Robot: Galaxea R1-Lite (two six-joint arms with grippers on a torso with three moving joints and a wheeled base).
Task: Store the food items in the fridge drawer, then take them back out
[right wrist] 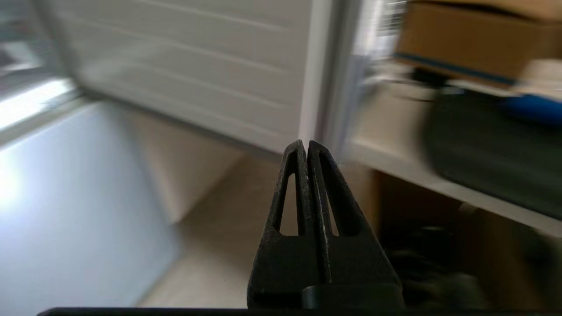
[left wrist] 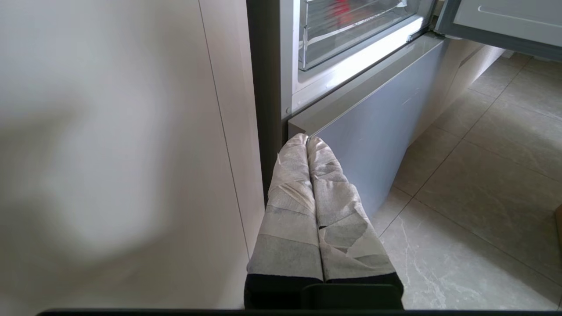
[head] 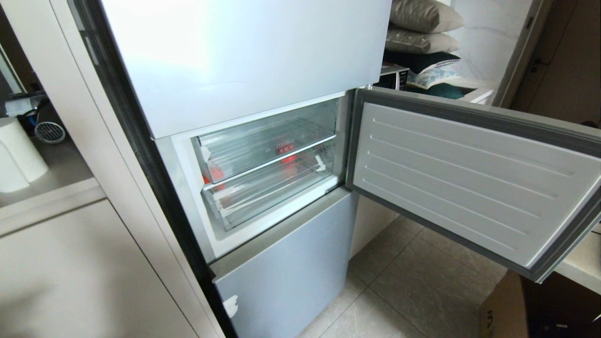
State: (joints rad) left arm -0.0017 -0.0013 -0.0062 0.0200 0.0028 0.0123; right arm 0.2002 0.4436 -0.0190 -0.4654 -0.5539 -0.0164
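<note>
The inner side of the open middle door [head: 459, 177] has my right gripper pointing low at it, so next the gripper goes up and reaches past the door's free edge [head: 574, 236] to push the door's outer side.
The fridge's middle door [head: 469, 178] stands swung open to the right. Inside, two clear bins sit pushed in, one above the other. The lower, ribbed one is the fridge drawer [head: 277, 192] [left wrist: 351, 35]. Red patches, the food items [head: 216, 173] [left wrist: 347, 8], show through the plastic near the seam between the bins; I cannot tell which bin they lie in. My left gripper [left wrist: 306, 138], its fingers wrapped in white tape, is shut and empty, low by the bottom fridge door [left wrist: 373, 131]. My right gripper [right wrist: 306, 142], black, is shut and empty below the open door [right wrist: 197, 66]. Neither arm shows in the head view.
A beige cabinet wall [head: 70, 263] flanks the fridge on the left. Tiled floor [head: 399, 291] lies below the open door. On the right are a shelf edge [head: 582, 263], a cardboard box [head: 502, 310] and stacked cushions [head: 422, 28] behind the door.
</note>
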